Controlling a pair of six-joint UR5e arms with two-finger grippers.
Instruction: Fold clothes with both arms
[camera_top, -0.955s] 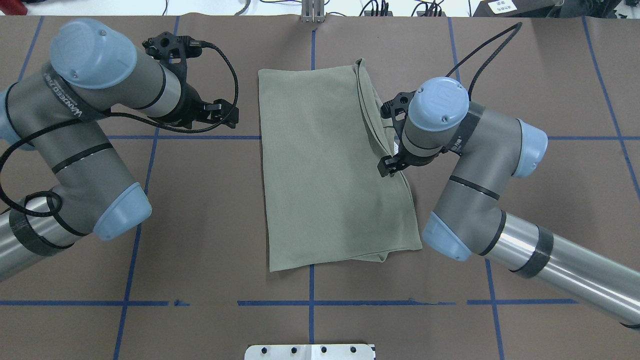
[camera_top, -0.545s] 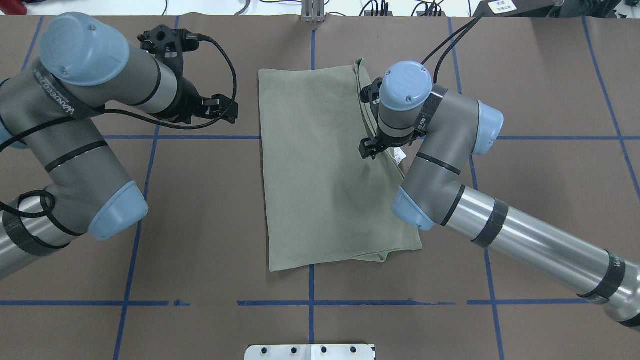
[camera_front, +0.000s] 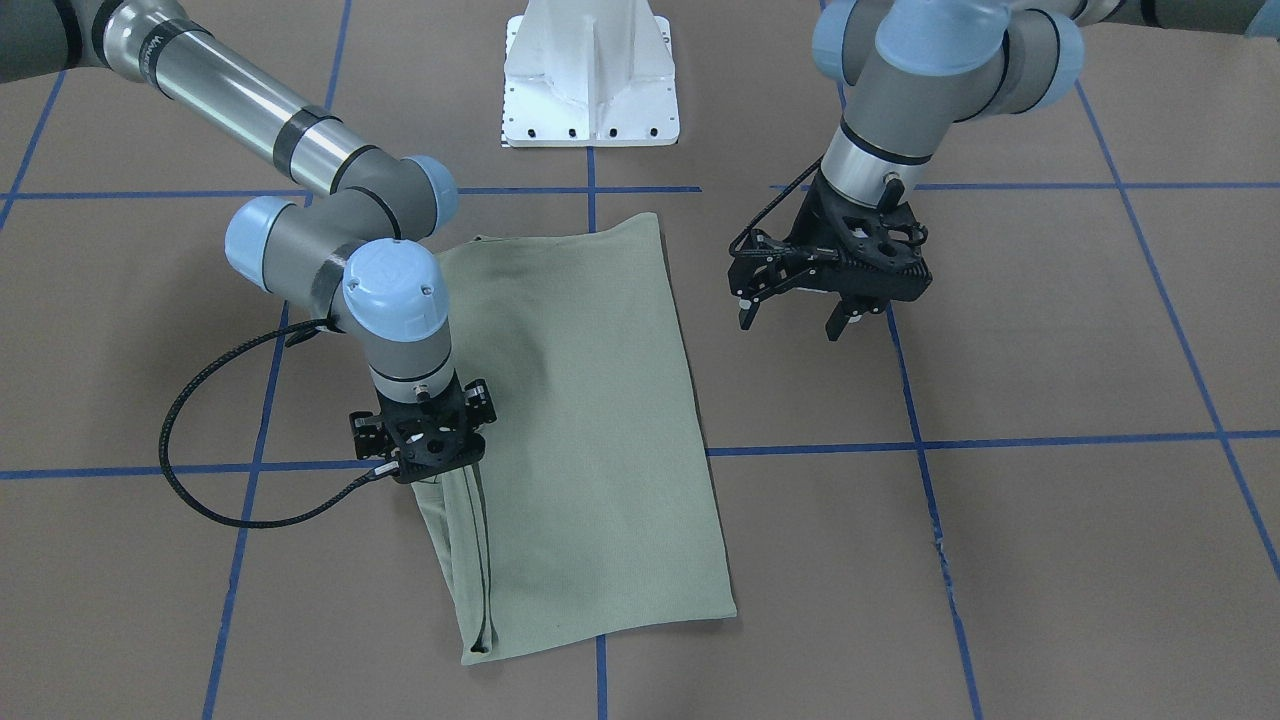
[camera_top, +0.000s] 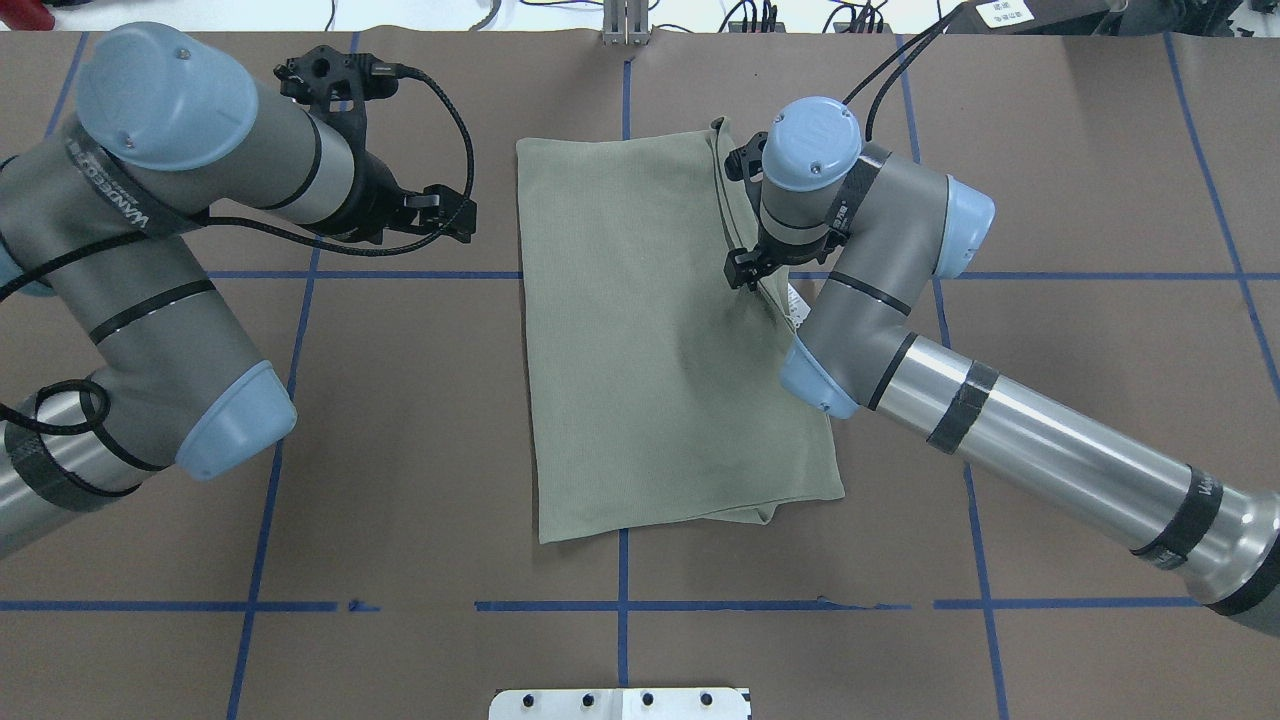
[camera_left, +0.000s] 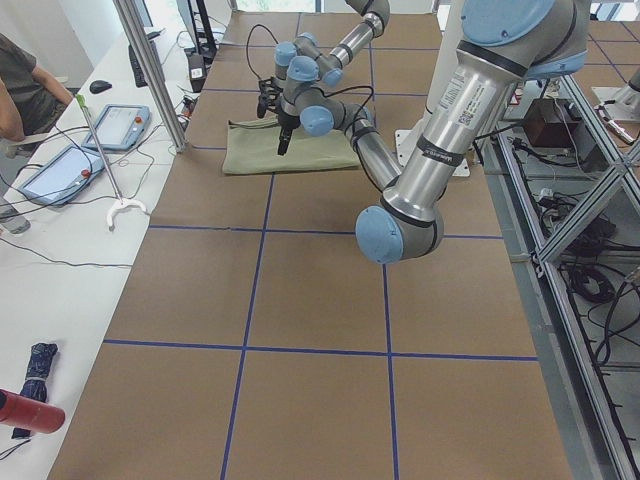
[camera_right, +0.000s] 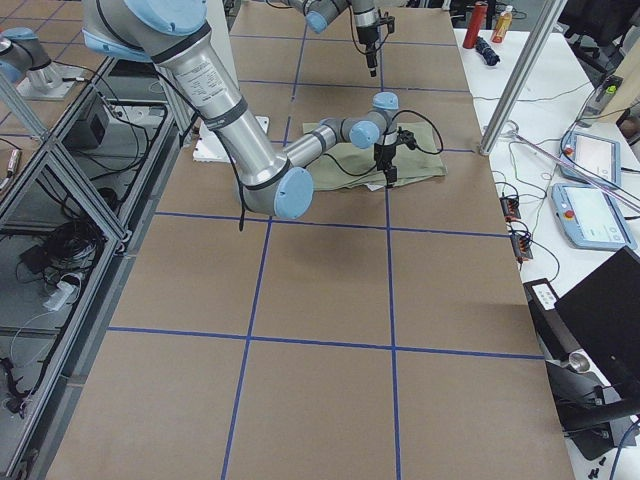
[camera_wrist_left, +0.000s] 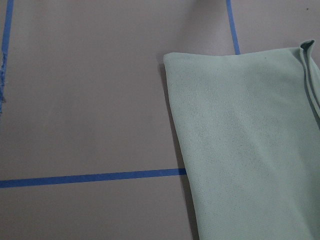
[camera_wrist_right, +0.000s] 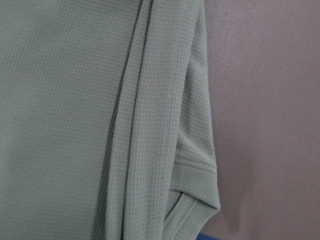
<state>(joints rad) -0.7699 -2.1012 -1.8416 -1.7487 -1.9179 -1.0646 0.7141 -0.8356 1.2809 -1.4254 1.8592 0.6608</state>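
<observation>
I should first use my right gripper to pull the shirt's top layer flat over the lower layer's edge (camera_front: 440, 554), because the top layer bunches in ridges (camera_front: 482, 564) short of that edge.
The clothes, one sage-green shirt (camera_top: 650, 330), lie folded into a long rectangle in the middle of the table (camera_top: 400, 420). They also show from the front (camera_front: 590, 420) and in both wrist views (camera_wrist_left: 250, 140) (camera_wrist_right: 75, 100). Layered folds run along the shirt's right edge, and a white tag (camera_top: 797, 305) peeks out there. My right gripper (camera_top: 745, 272) (camera_front: 425, 455) points straight down over that edge near the far end. Its fingers are hidden under the wrist, so I cannot tell whether it is open or shut. My left gripper (camera_top: 445, 215) (camera_front: 790, 322) hovers open beside the shirt's far left corner, holding nothing.
Blue tape lines (camera_top: 622, 600) grid the brown table. The white pedestal base (camera_front: 590, 90) stands at the robot's side. Beyond the far edge, a side bench carries control tablets (camera_left: 60, 170), a metal post (camera_left: 150, 70) rises, and a person (camera_left: 20, 90) sits.
My right arm has swung toward the far end of the shirt and slightly inward over its right edge. The left arm has barely shifted, and the shirt lies as before.
</observation>
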